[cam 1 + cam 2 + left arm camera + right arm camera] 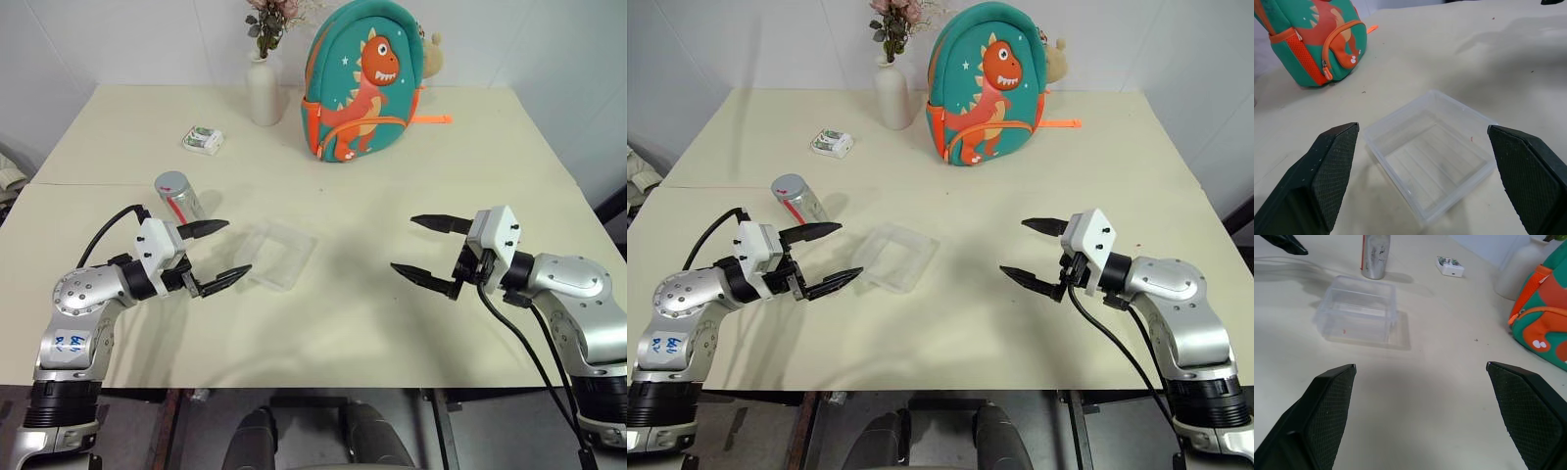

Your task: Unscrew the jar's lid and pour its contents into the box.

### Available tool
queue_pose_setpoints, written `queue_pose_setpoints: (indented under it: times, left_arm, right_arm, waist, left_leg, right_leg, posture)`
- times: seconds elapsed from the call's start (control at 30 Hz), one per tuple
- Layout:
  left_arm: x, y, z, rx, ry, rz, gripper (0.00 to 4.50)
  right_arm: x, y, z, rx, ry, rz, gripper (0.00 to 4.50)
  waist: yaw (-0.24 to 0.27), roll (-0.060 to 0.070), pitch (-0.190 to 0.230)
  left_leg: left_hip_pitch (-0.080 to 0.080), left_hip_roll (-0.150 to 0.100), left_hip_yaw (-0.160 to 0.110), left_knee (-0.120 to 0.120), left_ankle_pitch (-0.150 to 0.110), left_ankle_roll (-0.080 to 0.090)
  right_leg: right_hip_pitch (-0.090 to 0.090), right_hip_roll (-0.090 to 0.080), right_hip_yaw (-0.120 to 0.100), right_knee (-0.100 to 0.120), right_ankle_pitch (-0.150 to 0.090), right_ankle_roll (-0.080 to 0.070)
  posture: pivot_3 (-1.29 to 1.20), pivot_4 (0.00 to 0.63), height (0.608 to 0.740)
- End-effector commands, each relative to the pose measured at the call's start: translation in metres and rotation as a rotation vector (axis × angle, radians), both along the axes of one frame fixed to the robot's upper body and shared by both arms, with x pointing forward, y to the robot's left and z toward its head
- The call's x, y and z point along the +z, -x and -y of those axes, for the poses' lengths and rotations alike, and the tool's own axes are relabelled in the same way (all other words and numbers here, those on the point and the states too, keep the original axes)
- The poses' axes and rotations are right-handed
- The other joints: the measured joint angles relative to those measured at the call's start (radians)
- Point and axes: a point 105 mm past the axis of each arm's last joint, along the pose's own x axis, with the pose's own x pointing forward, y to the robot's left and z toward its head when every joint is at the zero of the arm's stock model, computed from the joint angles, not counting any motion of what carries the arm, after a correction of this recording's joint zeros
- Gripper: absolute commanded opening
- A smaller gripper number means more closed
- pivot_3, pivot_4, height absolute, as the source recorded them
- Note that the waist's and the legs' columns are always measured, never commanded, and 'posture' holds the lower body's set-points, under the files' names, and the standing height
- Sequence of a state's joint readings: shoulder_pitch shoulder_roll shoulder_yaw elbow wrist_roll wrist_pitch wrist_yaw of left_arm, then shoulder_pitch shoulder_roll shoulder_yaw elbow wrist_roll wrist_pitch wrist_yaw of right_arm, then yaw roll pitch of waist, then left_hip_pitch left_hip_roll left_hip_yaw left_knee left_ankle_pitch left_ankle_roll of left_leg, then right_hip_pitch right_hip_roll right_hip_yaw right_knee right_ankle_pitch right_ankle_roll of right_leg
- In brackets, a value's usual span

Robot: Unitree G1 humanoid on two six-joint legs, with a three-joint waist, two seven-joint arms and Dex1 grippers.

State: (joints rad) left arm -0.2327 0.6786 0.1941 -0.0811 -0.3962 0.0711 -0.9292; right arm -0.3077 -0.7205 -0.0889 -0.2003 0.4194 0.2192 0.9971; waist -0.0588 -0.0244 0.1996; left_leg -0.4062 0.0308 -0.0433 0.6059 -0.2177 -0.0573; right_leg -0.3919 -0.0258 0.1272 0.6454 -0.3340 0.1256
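Observation:
The red stripe (pixel 176 210) ends below the grey lid (pixel 170 183). I expect the lid to turn on its own and leave the held jar still when I twist the lid.
The silvery jar (pixel 178 196) with red markings stands upright on the table, its round grey lid (pixel 170 182) on top; the contents are hidden inside. Just to its right lies the clear plastic box (pixel 278 254), seen from close up in the left wrist view as an empty box (pixel 1432 151). My left gripper (pixel 219 253) hovers open above the table in front of the jar, pointing toward the box. My right gripper (pixel 428 251) is open too, well to the right of the box and aimed at it. Box (pixel 1359 308) and jar (pixel 1375 255) also show beyond the right fingers.
A teal dinosaur backpack (pixel 364 83) stands at the back, a white vase (pixel 264 90) with flowers to its left. A small white-and-green packet (pixel 203 139) lies behind the jar. A seam crosses the table (pixel 343 323) left of the jar.

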Motion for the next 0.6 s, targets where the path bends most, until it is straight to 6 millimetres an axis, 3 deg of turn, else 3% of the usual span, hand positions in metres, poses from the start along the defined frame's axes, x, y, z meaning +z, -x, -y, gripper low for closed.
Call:
queue_pose_setpoints:
  times: [0.03,0.23,0.37,0.5,0.6]
  left_arm:
    - [0.011,0.006,-0.006,0.033,-0.003,0.046,4.49]
    - [-0.002,0.018,-0.027,0.211,0.007,0.043,4.49]
    - [-0.007,0.033,-0.054,0.485,0.084,0.085,4.49]
    - [0.007,0.037,-0.076,0.725,0.126,0.193,4.49]
    - [0.005,0.03,-0.079,0.779,0.19,0.183,4.49]
  right_arm:
    - [0.009,-0.001,-0.004,0.029,-0.002,0.037,4.5]
    - [0.003,-0.008,-0.015,0.084,-0.013,0.017,4.5]
    - [0.015,-0.014,-0.037,0.158,-0.059,0.06,4.5]
    - [0.026,-0.013,-0.06,0.238,-0.094,0.089,4.5]
    - [0.031,-0.013,-0.071,0.267,-0.114,0.098,4.5]
  waist:
    - [-0.001,0.0,0.0]
    - [-0.005,0.0,0.0]
    - [-0.011,0.0,0.0]
    - [-0.003,0.0,0.0]
    - [0.005,0.0,0.0]
  left_leg:
    - [0.0,0.0,0.0,0.0,0.0,0.0]
    - [0.0,0.0,0.0,0.0,0.0,0.0]
    - [0.0,0.001,0.001,0.0,0.0,0.0]
    - [0.0,0.001,-0.001,0.003,0.0,0.0]
    - [0.0,0.0,-0.002,0.006,0.0,0.0]
  right_leg:
    - [0.0,0.0,0.0,0.0,0.0,0.0]
    - [0.0,0.0,0.0,0.0,0.0,0.0]
    - [0.0,-0.001,0.001,0.0,0.0,0.0]
    - [0.0,0.0,-0.001,0.002,0.0,0.0]
    - [0.002,0.0,-0.001,0.002,0.001,0.001]
  posture:
    - [0.0,0.15,0.74]
    - [0.0,0.15,0.74]
    - [0.0,0.15,0.74]
    - [0.0,0.15,0.74]
    - [0.0,0.15,0.74]
